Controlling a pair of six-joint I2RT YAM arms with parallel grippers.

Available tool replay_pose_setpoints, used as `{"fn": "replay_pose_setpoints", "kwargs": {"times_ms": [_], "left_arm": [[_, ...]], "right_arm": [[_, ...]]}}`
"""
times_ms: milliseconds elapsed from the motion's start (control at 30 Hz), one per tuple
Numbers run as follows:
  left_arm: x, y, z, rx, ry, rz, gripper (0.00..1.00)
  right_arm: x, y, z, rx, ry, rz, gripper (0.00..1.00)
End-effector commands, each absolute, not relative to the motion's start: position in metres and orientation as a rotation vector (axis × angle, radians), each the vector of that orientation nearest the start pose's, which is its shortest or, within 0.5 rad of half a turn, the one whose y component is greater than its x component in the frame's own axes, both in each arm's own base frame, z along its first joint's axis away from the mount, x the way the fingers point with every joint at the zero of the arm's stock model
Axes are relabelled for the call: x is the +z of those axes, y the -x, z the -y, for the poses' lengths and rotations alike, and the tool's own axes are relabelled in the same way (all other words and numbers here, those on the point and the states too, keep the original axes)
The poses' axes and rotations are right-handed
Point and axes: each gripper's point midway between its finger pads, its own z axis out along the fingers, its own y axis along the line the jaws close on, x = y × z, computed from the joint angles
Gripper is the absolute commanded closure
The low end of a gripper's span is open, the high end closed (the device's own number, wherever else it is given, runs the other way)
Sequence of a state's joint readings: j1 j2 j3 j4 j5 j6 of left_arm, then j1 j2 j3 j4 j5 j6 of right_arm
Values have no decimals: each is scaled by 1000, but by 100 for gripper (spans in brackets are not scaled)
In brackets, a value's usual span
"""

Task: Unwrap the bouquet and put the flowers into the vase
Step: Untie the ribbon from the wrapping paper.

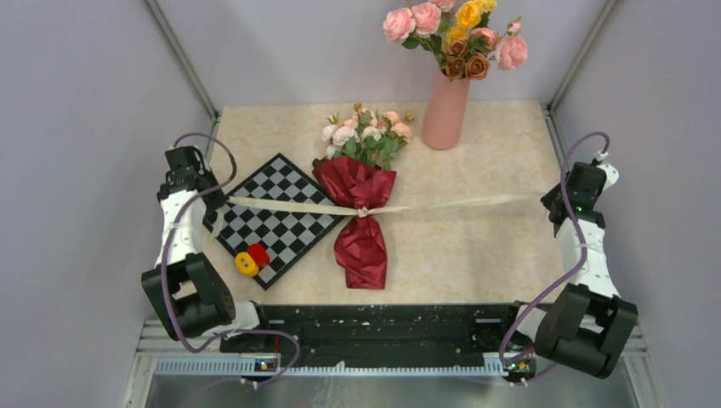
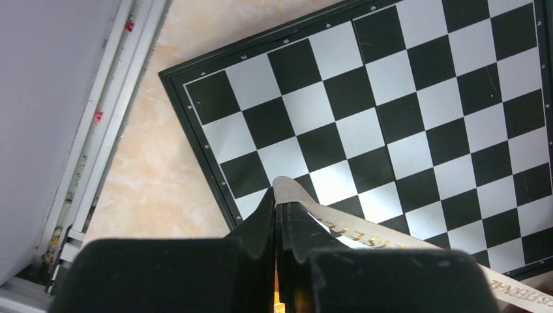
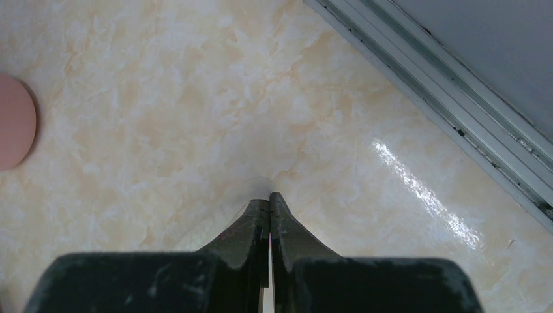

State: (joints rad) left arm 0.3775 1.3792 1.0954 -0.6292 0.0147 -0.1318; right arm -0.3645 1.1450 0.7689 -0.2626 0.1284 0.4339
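Observation:
The cream ribbon is taut on both sides of its knot (image 1: pixel 363 212). My left gripper should go on pulling toward the wall and release the ribbon's end past the chessboard.
The bouquet (image 1: pixel 361 200) lies mid-table in dark red paper, its small pale flowers (image 1: pixel 366 132) pointing to the back. Its cream ribbon (image 1: pixel 289 204) is knotted at the wrap and stretches taut left and right. My left gripper (image 1: pixel 218 204) (image 2: pixel 276 195) is shut on the ribbon's (image 2: pixel 365 228) left end over the chessboard. My right gripper (image 1: pixel 547 201) (image 3: pixel 269 195) is shut on the right end, where a pale bit of ribbon (image 3: pixel 264 183) shows at the tips. The salmon-pink vase (image 1: pixel 445 110) stands at the back right, holding larger roses (image 1: pixel 455 34); its base (image 3: pixel 13 120) shows in the right wrist view.
A black-and-white chessboard (image 1: pixel 276 217) (image 2: pixel 391 98) lies left of the bouquet, with a red and a yellow piece (image 1: pixel 252 259) near its front corner. Grey walls and metal rails (image 3: pixel 450 98) close in both sides. A black bar (image 1: pixel 383 323) runs along the near edge.

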Motion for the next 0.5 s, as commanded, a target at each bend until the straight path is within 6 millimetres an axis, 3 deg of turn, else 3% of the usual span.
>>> {"fn": "replay_pose_setpoints", "kwargs": {"times_ms": [0,467], "left_arm": [[166,-324,-138,171,652,-2279,100],[171,-317,-153,248,706,-2244,100]], "right_arm": [[178,-321,141,-131,-903,-1898,100],[181,-318,149,-134,-920,-1882,100]]}}
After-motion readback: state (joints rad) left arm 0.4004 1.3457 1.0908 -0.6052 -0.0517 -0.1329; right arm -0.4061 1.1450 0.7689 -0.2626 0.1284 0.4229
